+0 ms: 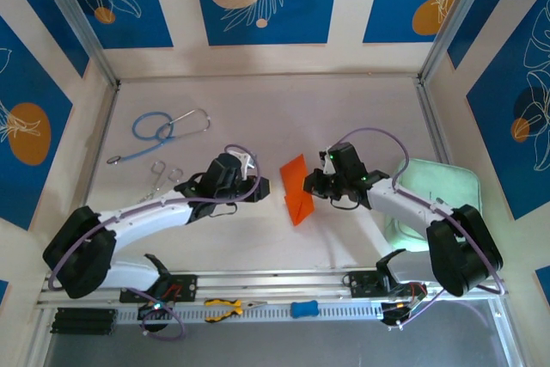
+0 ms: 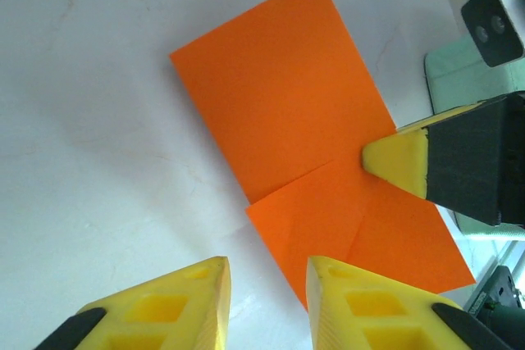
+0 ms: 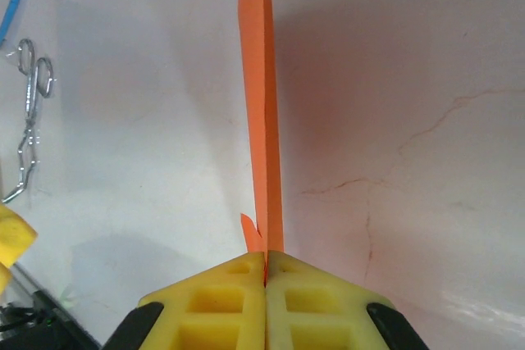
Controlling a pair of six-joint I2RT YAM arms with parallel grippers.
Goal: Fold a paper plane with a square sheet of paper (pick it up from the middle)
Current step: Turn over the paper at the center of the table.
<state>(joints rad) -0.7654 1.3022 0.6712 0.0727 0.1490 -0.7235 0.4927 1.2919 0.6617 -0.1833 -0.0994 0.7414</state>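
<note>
The folded paper [image 1: 296, 185] is standing on its edge next to my left gripper. Next, I move my left gripper back and away and use my right gripper to lay the paper over flat.
The square sheet of paper [image 1: 296, 191] is bright orange, folded into layers, and stands on edge mid-table. In the left wrist view the paper [image 2: 279, 96] faces me as two angled panels with a crease between them. My right gripper [image 1: 313, 183] is shut on its right edge, and its yellow fingertip [image 2: 394, 160] presses on the sheet. Seen from the right wrist, the paper [image 3: 258, 79] runs edge-on straight away from the closed right gripper [image 3: 265, 253]. My left gripper [image 1: 263, 185] sits just left of the sheet. It [image 2: 267, 266] is open, with bare table between the fingers.
A blue stethoscope [image 1: 163, 131] and metal forceps [image 1: 161, 180] lie at the back left; the forceps [image 3: 31, 120] also sit left of the paper. A pale green pad [image 1: 438, 191] lies under the right arm. Yellow pliers [image 1: 225, 307] and a blue item [image 1: 303, 308] rest on the front rail.
</note>
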